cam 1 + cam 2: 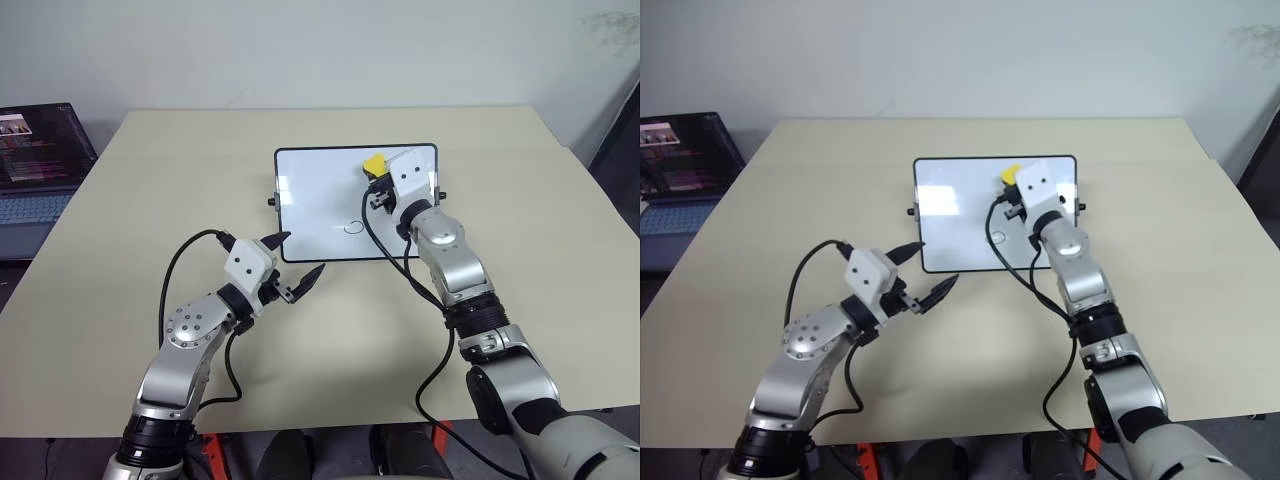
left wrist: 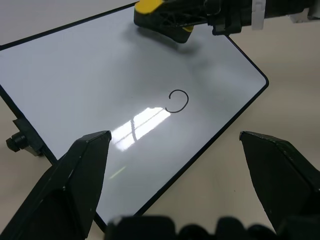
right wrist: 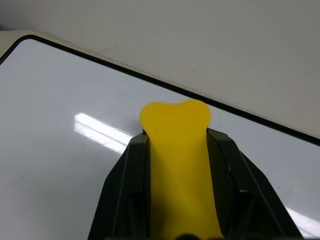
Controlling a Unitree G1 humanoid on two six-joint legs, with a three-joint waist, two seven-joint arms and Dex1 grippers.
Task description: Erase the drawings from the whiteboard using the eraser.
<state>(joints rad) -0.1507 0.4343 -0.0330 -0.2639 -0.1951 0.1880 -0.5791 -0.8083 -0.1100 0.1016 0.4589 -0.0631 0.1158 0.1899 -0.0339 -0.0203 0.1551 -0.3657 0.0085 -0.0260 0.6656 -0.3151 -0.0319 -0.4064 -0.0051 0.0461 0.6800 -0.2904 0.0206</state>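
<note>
I see the eraser by the whiteboard's far edge and the black loop nearer, so next my right gripper sweeps the eraser back over the loop.
The whiteboard lies flat in the middle of the table. One small black loop, a drawing, sits on its near half; it is also clear in the left wrist view as the drawing. My right gripper is shut on the yellow eraser, held over the board's far right part near its top edge. In the right wrist view the eraser is pinched between both black fingers. My left gripper stands open at the board's near left corner, holding nothing.
A laptop with a lit screen sits off the table's left side. The beige table has bare room right and in front of the board. Black cables trail from both wrists.
</note>
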